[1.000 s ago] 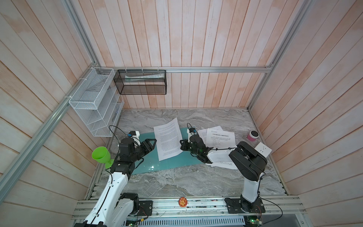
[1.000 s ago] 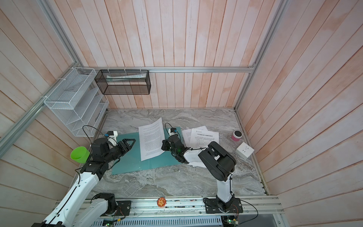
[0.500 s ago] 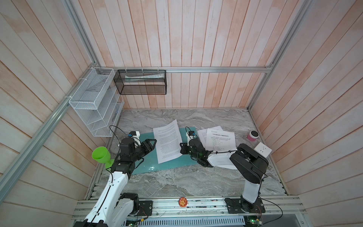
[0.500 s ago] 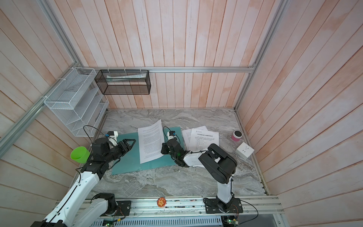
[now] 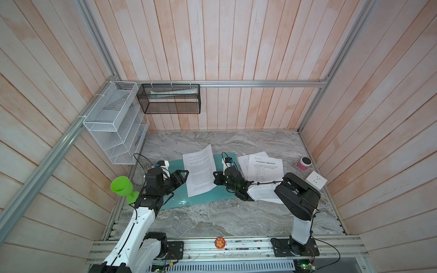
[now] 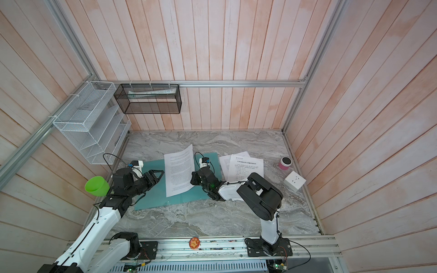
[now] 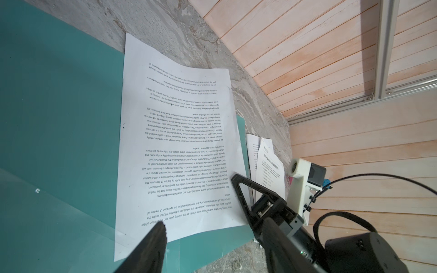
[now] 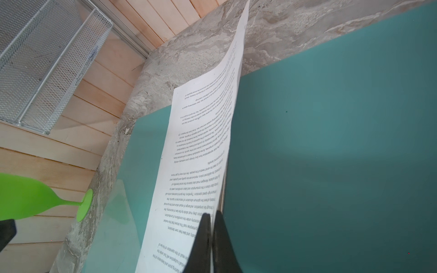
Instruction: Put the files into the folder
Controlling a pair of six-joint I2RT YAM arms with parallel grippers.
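Observation:
I should next lower the white sheet's raised edge (image 8: 229, 141), running along the silver clip bar, onto the folder's goblet side (image 5: 181, 194) with my right gripper until it lies flat.
The teal folder (image 5: 203, 199) (image 6: 151, 201) lies open and flat on the marble table. One of the files, a white printed sheet (image 5: 199, 173) (image 6: 178, 172), lies slanted across it, its far end past the folder's back edge. My right gripper (image 5: 215, 180) (image 8: 211, 216) is shut on this sheet's right edge, just above the silver clip bar (image 8: 223, 189), and holds that edge slightly raised. My left gripper (image 5: 183, 176) (image 7: 214, 223) stands open at the sheet's left edge, over the folder (image 7: 59, 118), holding nothing. More files (image 5: 264, 166) (image 6: 246, 165) lie right of the folder.
A green goblet (image 5: 121, 189) stands at the table's left edge beside my left arm. A pink jar (image 5: 305, 163) and a white socket block (image 5: 315, 180) sit at the right. A white mesh rack (image 5: 113, 132) and a black mesh basket (image 5: 170, 99) hang on the walls.
My right gripper has carried the held sheet a little to the left and nearer the front, farther over the folder. The left arm has barely moved.

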